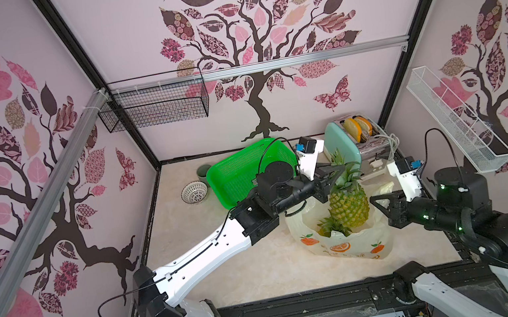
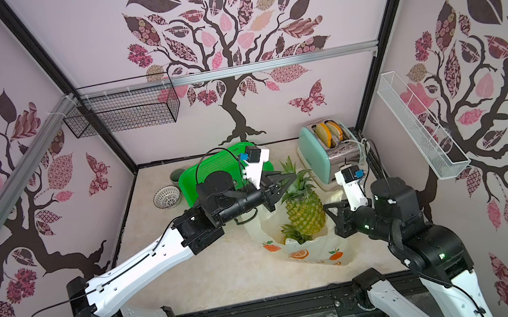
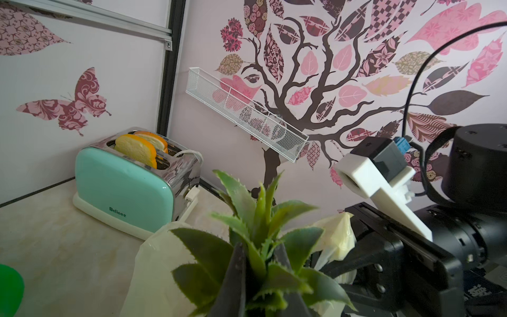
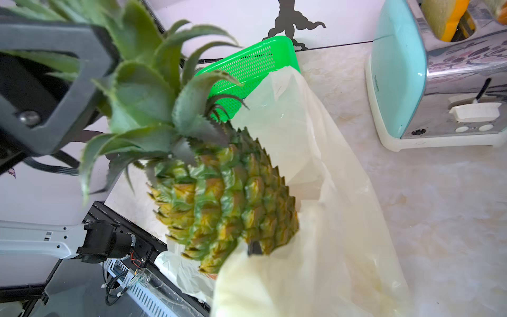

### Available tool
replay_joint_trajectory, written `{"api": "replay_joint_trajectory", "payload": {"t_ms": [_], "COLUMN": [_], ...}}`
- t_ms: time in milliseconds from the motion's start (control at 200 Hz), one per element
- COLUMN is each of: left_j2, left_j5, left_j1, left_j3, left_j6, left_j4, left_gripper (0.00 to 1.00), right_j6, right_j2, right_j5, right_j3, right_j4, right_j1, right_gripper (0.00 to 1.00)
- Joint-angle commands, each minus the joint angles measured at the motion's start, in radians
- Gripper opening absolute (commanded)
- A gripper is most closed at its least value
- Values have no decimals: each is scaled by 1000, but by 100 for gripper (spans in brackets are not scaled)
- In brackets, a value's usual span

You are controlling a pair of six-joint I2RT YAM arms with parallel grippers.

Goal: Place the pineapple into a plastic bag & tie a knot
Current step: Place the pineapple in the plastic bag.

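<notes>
The pineapple's lower end (image 1: 351,218) is inside the plastic bag's opening (image 1: 350,229), so the left gripper keeps lowering the pineapple upright until it rests in the bag, then lets go.
The pineapple (image 1: 348,204) (image 2: 305,213) (image 4: 227,197) hangs upright, its lower end down in the open mouth of the plastic bag (image 1: 347,245) (image 2: 313,250) (image 4: 315,192). My left gripper (image 1: 341,172) (image 2: 291,181) (image 3: 260,255) is shut on its green crown (image 3: 260,214). The pale-yellow bag with orange fruit prints lies on the table. My right gripper (image 1: 374,200) (image 2: 327,208) (image 4: 255,248) is shut on the bag's right rim, with plastic draped over its fingers. A second leafy crown (image 1: 332,228) shows inside the bag.
A green basket (image 1: 247,167), a patterned bowl (image 1: 194,192) and a cup (image 1: 204,171) stand behind on the left. A mint toaster (image 1: 358,145) with bread sits at the back right. A white wire shelf (image 1: 456,125) juts from the right wall.
</notes>
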Motion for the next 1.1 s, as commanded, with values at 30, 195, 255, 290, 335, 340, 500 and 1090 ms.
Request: {"api": "replay_joint_trajectory", "payload": {"t_ms": [30, 195, 255, 290, 335, 340, 500, 1090], "left_j2": [23, 34, 31, 28, 22, 22, 31, 68], "left_j5": [-35, -47, -55, -59, -70, -71, -109, -104], "left_j1": [-20, -43, -44, -45, -44, -45, -44, -67], "left_j3": [-21, -72, -90, -95, -98, -98, -109, -410], "left_j6": [-12, -35, -47, -46, -39, -38, -14, 197], "left_j4": [234, 322, 366, 382, 396, 398, 423, 606], "left_gripper": [0, 0, 0, 0, 0, 0, 0, 0], "right_j6": [-4, -5, -5, -5, -5, -5, -5, -8], "right_j2": [-7, -4, -3, -4, -4, -4, -6, 10], "right_j5": [-11, -13, -12, -11, -9, -9, -9, -14], "right_j3": [50, 57, 60, 62, 64, 64, 65, 74], "right_j4": [-17, -20, -24, -26, -28, -28, -31, -10], "right_j1": [5, 5, 5, 5, 5, 5, 5, 5], "right_gripper": [0, 0, 0, 0, 0, 0, 0, 0]}}
